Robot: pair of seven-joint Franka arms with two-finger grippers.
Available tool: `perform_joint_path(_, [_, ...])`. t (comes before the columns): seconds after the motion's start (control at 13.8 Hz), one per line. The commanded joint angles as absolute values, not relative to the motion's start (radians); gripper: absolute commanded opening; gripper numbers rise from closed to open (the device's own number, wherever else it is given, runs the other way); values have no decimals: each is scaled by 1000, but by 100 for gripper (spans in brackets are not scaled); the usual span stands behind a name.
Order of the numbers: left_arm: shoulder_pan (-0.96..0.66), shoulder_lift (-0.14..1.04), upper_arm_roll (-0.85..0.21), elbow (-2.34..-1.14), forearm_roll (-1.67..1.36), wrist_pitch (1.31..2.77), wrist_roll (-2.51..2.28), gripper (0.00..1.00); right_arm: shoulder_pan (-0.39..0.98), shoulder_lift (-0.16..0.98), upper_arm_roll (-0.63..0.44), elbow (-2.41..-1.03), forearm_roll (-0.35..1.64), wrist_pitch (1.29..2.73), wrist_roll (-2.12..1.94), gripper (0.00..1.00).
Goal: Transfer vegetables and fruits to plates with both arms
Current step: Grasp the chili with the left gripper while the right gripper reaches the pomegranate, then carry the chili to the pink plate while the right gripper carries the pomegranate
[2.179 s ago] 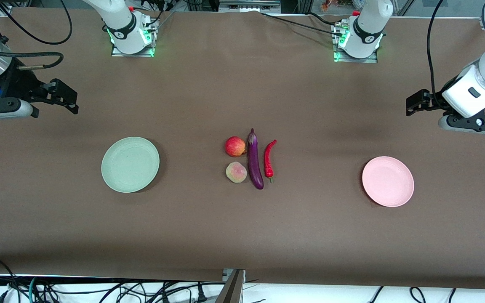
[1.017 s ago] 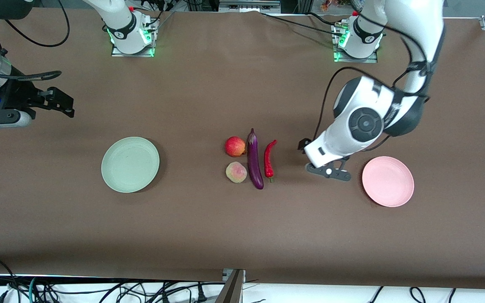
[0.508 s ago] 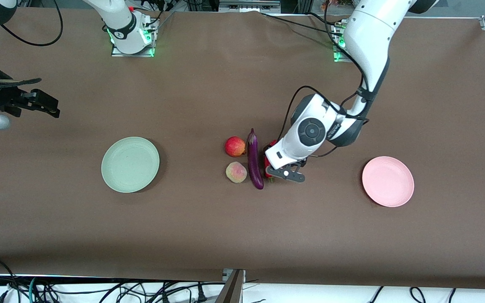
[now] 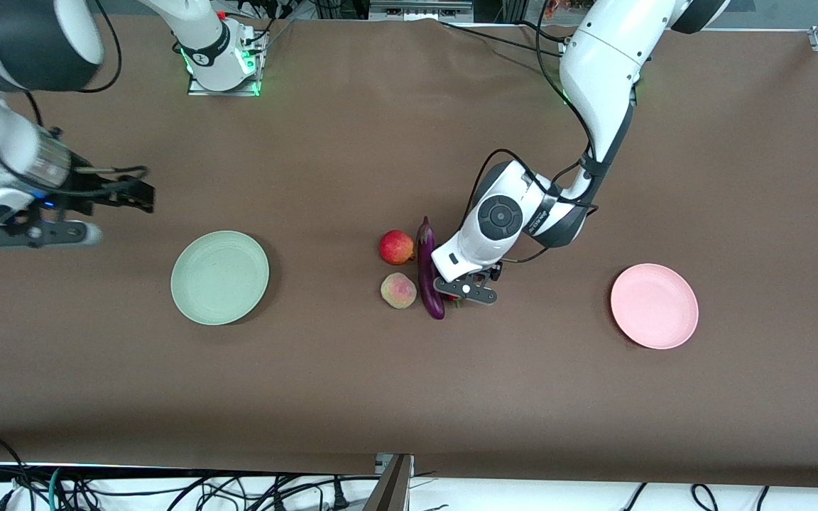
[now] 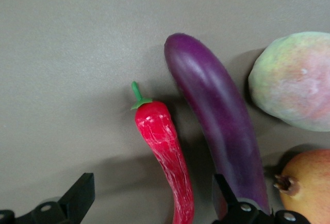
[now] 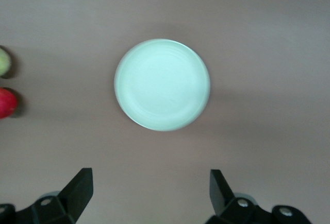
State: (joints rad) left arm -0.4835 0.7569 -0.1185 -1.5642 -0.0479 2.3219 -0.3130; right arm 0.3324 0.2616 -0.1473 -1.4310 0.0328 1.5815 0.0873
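Note:
The red chili (image 5: 169,157) will come up by itself when I lift, and the purple eggplant will stay still, because a shadowed gap (image 5: 186,128) lies between the two.
The purple eggplant (image 4: 424,255) lies mid-table, with the red-orange pomegranate (image 4: 396,247) and the pale peach (image 4: 398,290) beside it toward the right arm's end. My left gripper (image 4: 454,273) is low over the red chili, open, and hides most of it in the front view. In the left wrist view the chili (image 5: 162,147) lies between the open fingers of the left gripper (image 5: 152,203), next to the eggplant (image 5: 216,126). My right gripper (image 4: 140,199) is open and empty over bare table beside the green plate (image 4: 219,277), which also shows in the right wrist view (image 6: 162,84). The pink plate (image 4: 654,306) is empty.
The brown cloth covers the whole table. The arm bases (image 4: 221,60) stand along the edge farthest from the front camera. Cables hang below the near edge. The peach (image 5: 294,80) and the pomegranate (image 5: 309,188) lie close by the eggplant in the left wrist view.
My left arm swung in from its end of the table and came down over the chili. My right gripper moved toward the green plate. The produce and plates have not moved.

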Motion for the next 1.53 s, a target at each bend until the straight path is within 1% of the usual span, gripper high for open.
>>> perform_joint_path(0.0, [-512, 788, -106, -1540, -28, 2333, -351, 89, 414, 360, -150, -1416, 119, 1666, 185, 100])
perform_joint_path(0.15, [-517, 804, -106, -1542, -17, 2351, -351, 79, 489, 437, -150, -1416, 143, 1779, 283, 100])
perform_joint_path(0.22, [-517, 808, -106, -1542, 0, 2367, -354, 62, 530, 478, -150, -1416, 143, 1836, 348, 100])
perform_joint_path(0.36, [-517, 810, -106, -1542, 15, 2368, -362, 37, 581, 550, -150, -1414, 207, 1957, 463, 100])
perform_joint_path(0.51, [-512, 807, -106, -1542, 17, 2365, -353, 15, 612, 595, -150, -1414, 319, 2038, 512, 100])
perform_joint_path(0.58, [-505, 795, -104, -1542, 18, 2353, -353, 13, 626, 610, -150, -1414, 360, 2061, 526, 100])
perform_joint_path(0.65, [-497, 776, -103, -1542, 18, 2321, -354, 10, 640, 623, -150, -1414, 383, 2084, 547, 100])
perform_joint_path(0.73, [-495, 752, -91, -1542, 18, 2257, -354, 5, 646, 629, -150, -1416, 399, 2110, 564, 100])
perform_joint_path(0.87, [-495, 683, -48, -1539, 20, 2119, -353, 3, 678, 647, -147, -1422, 460, 2144, 584, 100])
perform_joint_path(1.02, [-454, 629, -25, -1537, 20, 2025, -327, 4, 695, 670, -147, -1424, 469, 2149, 595, 100])
perform_joint_path(1.16, [-366, 591, -25, -1536, 20, 1956, -188, 4, 738, 699, -149, -1440, 468, 2177, 606, 100])
perform_joint_path(1.31, [-269, 577, -25, -1531, 20, 1918, -19, 5, 776, 709, -149, -1500, 462, 2255, 607, 100])
perform_joint_path(1.45, [-188, 584, -23, -1532, 20, 1922, 128, 5, 799, 735, -149, -1535, 456, 2315, 607, 100])
